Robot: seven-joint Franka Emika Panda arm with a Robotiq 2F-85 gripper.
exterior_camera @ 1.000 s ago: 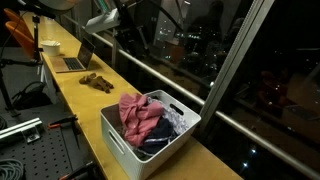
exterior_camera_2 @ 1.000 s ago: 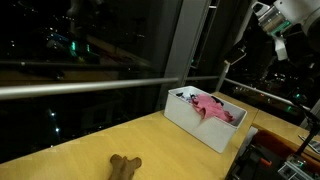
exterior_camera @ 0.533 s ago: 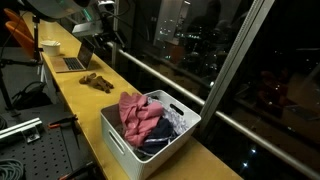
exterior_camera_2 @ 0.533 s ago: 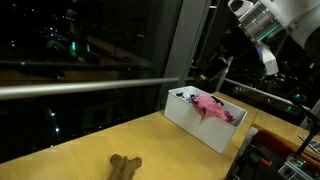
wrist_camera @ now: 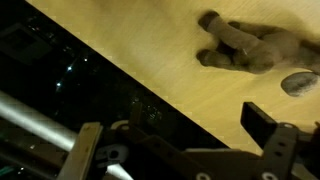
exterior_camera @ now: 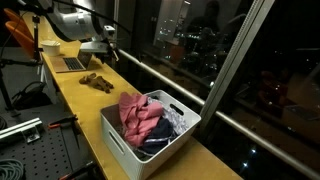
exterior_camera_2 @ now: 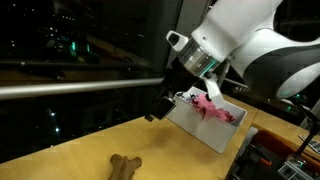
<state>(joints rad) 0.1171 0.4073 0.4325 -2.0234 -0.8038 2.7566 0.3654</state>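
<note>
The window side of the brown plush toy has my open gripper hanging toward it, so next I go back over the toy's body (exterior_camera_2: 124,167) and come down there before I close.
A brown plush toy (exterior_camera: 97,81) lies on the wooden counter (exterior_camera: 70,95). It also shows in an exterior view (exterior_camera_2: 125,166) and at the top right of the wrist view (wrist_camera: 255,48). My gripper (exterior_camera: 101,57) hangs above the counter just beyond the toy, near the window (exterior_camera_2: 158,106). In the wrist view its two dark fingers are spread wide apart with nothing between them (wrist_camera: 175,140). It is open and empty and does not touch the toy.
A white bin (exterior_camera: 150,152) with a pink cloth (exterior_camera: 138,115) and dark clothes stands further along the counter; it also shows in an exterior view (exterior_camera_2: 195,128). A laptop (exterior_camera: 78,60) and a white cup (exterior_camera: 50,46) sit at the far end. A window railing (exterior_camera: 170,80) runs beside the counter.
The arm has swung down from high above the bin, along the window, to hang low over the counter near the plush toy. The toy and bin have not moved.
</note>
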